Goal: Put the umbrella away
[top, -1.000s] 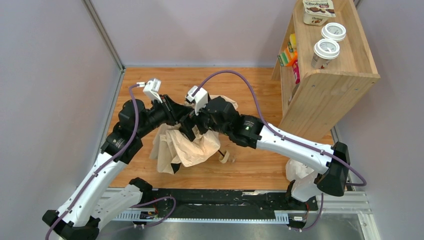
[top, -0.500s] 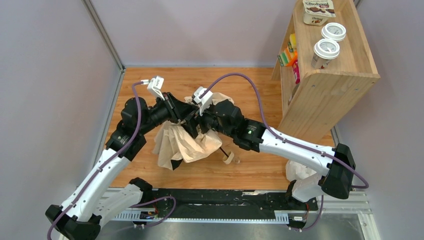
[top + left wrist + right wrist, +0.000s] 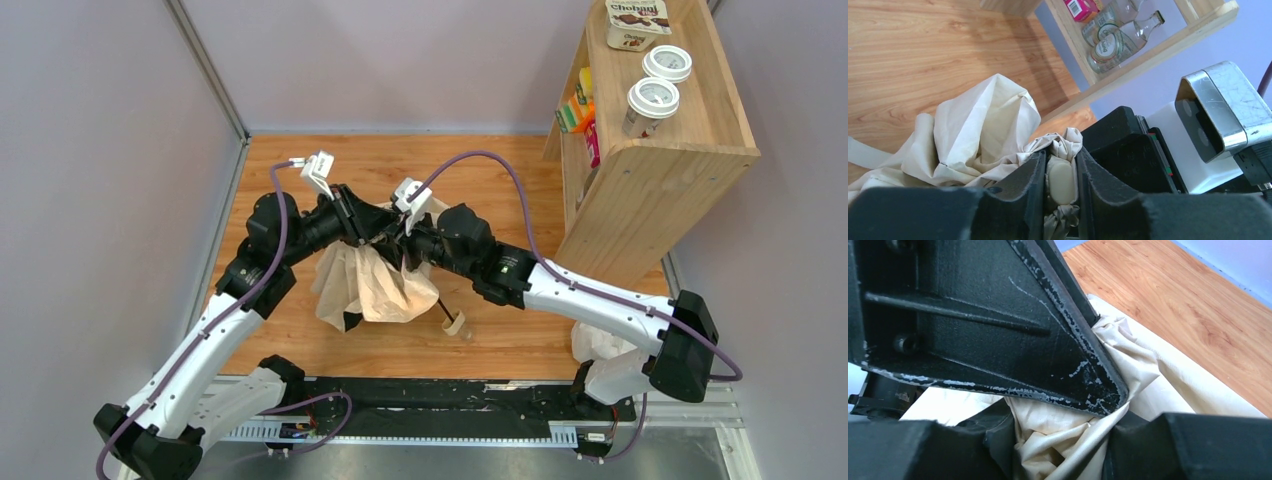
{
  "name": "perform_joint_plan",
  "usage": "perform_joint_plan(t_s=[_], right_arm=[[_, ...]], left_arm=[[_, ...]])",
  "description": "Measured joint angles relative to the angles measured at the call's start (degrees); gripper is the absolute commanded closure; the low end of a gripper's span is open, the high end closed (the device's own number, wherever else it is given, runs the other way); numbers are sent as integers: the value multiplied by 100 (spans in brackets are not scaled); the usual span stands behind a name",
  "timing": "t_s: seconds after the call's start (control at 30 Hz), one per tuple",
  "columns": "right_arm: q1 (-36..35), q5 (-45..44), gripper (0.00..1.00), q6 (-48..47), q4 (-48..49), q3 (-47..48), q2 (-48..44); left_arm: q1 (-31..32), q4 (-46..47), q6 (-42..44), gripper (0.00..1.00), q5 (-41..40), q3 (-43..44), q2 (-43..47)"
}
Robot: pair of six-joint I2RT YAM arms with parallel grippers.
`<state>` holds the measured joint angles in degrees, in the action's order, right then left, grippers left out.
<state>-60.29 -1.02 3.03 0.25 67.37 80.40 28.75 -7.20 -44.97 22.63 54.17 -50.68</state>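
Next, my left gripper lets go and moves back while my right gripper swings the umbrella, because the umbrella's canopy [image 3: 385, 287] hangs loose and my left gripper is pinning the umbrella's tip cap [image 3: 1061, 183].
The umbrella [image 3: 372, 287] is a crumpled cream canopy hanging over the wooden floor, with its dark shaft [image 3: 441, 306] and small wooden knob handle [image 3: 457, 324] trailing toward the front right. My left gripper [image 3: 374, 231] is above its far end. In the left wrist view its jaws are shut on the umbrella's pale tip cap [image 3: 1061, 180] and bunched fabric. My right gripper [image 3: 397, 246] meets it from the right, its jaws pressed on a fold of canopy fabric [image 3: 1063, 440]. The left gripper's black finger [image 3: 998, 330] fills the top of the right wrist view.
A wooden shelf unit [image 3: 650, 160] stands at the right with yogurt cups [image 3: 652, 100] on top and glass bottles [image 3: 1108, 45] inside. A white plastic bag [image 3: 595, 340] lies by the right arm's base. Grey walls close off the left, back and right.
My right gripper has shut on the canopy fabric. My left wrist moved slightly right and farther away, drawing the canopy in; the knob handle slid a little to the right.
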Motion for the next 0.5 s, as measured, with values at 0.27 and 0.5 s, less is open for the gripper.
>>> perform_joint_plan(t_s=[0.27, 0.5], right_arm=[[103, 125, 100, 219, -59, -256, -175], [546, -376, 100, 730, -811, -236, -214]], left_arm=[[66, -944, 581, 34, -190, 741, 195], [85, -1375, 1113, 36, -1141, 763, 1655]])
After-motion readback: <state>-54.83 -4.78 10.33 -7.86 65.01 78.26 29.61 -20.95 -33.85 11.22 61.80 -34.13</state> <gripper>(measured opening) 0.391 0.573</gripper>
